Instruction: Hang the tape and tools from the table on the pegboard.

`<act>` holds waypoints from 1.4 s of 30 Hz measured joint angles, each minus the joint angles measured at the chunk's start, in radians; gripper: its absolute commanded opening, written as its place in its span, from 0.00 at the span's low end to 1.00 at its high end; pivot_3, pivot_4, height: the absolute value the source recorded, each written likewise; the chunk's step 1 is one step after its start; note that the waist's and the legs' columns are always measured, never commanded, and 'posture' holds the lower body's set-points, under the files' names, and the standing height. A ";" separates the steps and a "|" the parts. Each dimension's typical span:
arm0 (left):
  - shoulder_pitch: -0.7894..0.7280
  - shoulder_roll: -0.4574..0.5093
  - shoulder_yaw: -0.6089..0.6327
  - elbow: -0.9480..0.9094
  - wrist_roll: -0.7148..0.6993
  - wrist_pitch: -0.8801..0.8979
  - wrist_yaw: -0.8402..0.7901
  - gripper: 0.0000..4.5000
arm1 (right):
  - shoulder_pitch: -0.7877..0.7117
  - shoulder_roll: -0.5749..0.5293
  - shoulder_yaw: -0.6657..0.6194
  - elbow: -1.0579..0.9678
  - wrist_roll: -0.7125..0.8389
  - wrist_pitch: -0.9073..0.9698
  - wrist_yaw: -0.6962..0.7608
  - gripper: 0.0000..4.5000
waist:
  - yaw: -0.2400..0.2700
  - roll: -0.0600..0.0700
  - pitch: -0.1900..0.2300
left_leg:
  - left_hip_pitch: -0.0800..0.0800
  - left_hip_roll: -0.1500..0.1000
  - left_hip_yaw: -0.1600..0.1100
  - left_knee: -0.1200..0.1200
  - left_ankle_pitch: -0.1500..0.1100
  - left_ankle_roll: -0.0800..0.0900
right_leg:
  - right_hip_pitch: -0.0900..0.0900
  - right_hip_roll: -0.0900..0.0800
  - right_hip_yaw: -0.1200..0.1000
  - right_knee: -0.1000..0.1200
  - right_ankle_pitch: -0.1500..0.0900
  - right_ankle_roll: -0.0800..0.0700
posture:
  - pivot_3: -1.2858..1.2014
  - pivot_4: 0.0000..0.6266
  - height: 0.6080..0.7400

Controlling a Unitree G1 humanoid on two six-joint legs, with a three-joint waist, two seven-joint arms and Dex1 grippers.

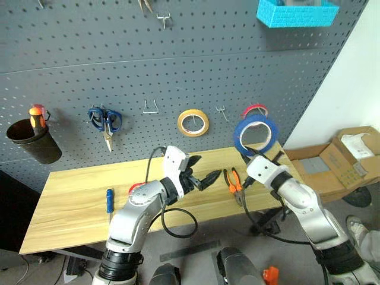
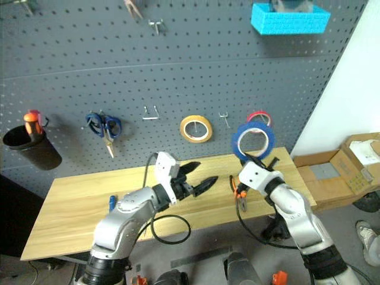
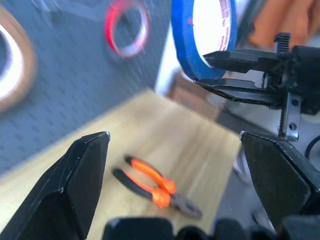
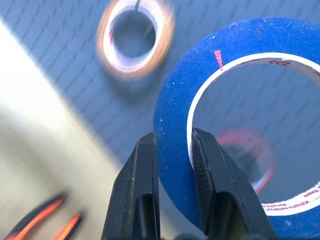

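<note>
The blue tape's opening (image 1: pixel 256 133) is facing the pegboard, so I should keep my right gripper moving toward the empty hook (image 1: pixel 222 111) beside the yellow tape until the opening is around the hook.
My right gripper (image 4: pixel 172 145) is shut on the rim of the blue tape (image 1: pixel 256 121) and holds the ring upright in front of the pegboard (image 1: pixel 178 59), above the right end of the table (image 1: pixel 71 196). My left gripper (image 1: pixel 200 173) hovers open and empty over the table's middle, pointing toward the tape. The pliers (image 1: pixel 233 181) lie flat on the table between the two grippers. At the left lies the blue-handled screwdriver (image 1: pixel 109 202). A red item (image 1: pixel 136 188) shows beside my left forearm, which hides the remainder.
On the pegboard hang a yellow tape roll (image 1: pixel 193 123), a red tape roll (image 1: pixel 254 110), blue-handled scissors (image 1: pixel 105 122), a black cup (image 1: pixel 35 145) and a cyan bin (image 1: pixel 297 15). Bare hooks (image 1: pixel 151 108) sit between them. Cardboard boxes (image 1: pixel 350 157) stand on the floor at the right.
</note>
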 measured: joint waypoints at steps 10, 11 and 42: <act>-0.012 0.009 0.024 0.010 0.003 -0.005 0.076 1.00 | -0.301 0.125 0.017 0.530 0.073 -0.144 0.111 0.08 | 0.002 -0.005 -0.029 | 0.004 0.000 -0.003 -0.004 0.001 0.001 | 0.002 0.001 0.000 0.003 0.003 0.002 | 0.50 0.00 1.00; -0.012 0.010 0.028 0.009 0.001 -0.005 0.083 1.00 | -0.326 0.130 0.017 0.560 0.083 -0.157 0.125 0.08 | 0.004 -0.005 -0.029 | 0.003 0.000 -0.003 -0.004 0.001 0.001 | 0.002 0.001 0.000 0.003 0.002 0.001 | 0.50 0.00 1.00; 0.085 0.041 0.006 -0.055 -0.021 -0.003 0.123 1.00 | -0.222 0.138 -0.057 0.497 0.194 0.109 0.282 0.99 | 0.098 0.006 -0.047 | 0.003 0.000 -0.003 -0.003 0.001 0.001 | 0.002 0.002 0.000 0.003 0.002 0.000 | 0.51 0.05 1.00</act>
